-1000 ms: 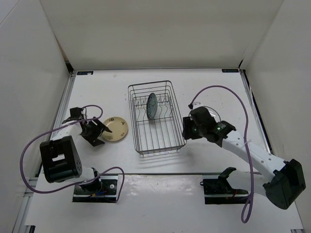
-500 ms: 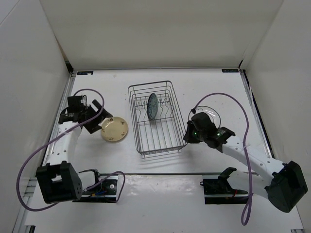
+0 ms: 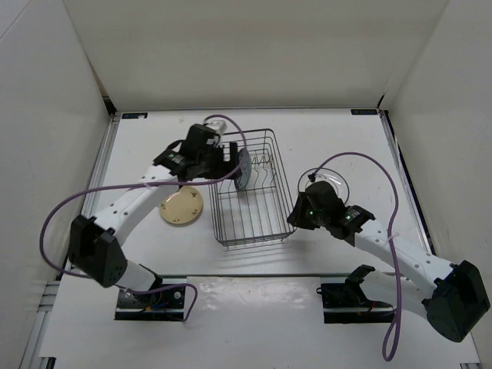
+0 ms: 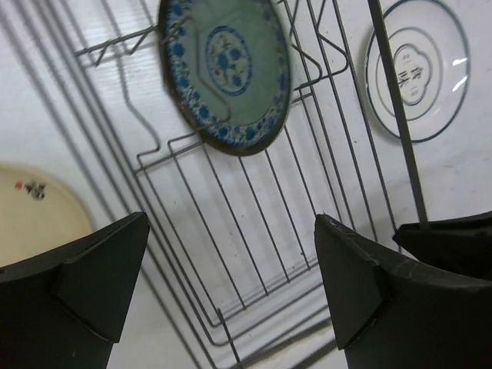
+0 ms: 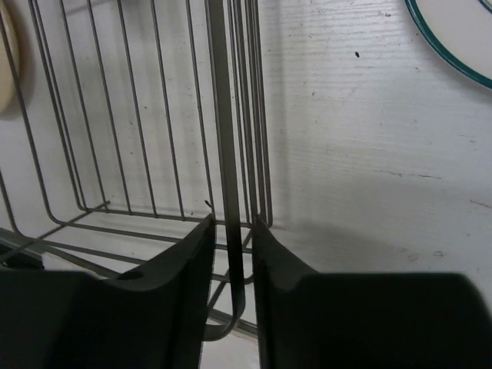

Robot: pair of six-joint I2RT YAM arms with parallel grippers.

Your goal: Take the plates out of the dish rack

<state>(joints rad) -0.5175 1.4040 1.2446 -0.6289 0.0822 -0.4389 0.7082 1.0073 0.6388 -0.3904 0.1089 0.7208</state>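
My right gripper is holding the dish rack's rim wire. It should let go and move away while my left gripper lifts the blue plate out.
The dish rack stands mid-table, with the blue-grey patterned plate upright between its prongs. My left gripper hovers open over the rack's far left part. In the left wrist view its gripper holds nothing, and the blue plate sits ahead of it. The cream-yellow plate lies flat left of the rack. The white ringed plate lies flat to the right. My right gripper is shut on the rack's right rim wire near the front corner.
White walls close in the table at the back and both sides. Purple cables loop off both arms, the right one over the white plate. The arm bases sit at the near edge.
My left arm swung from beside the cream plate to over the rack, and its gripper opened wide. The right gripper closed on the rack's right rim and slid slightly nearer the front.
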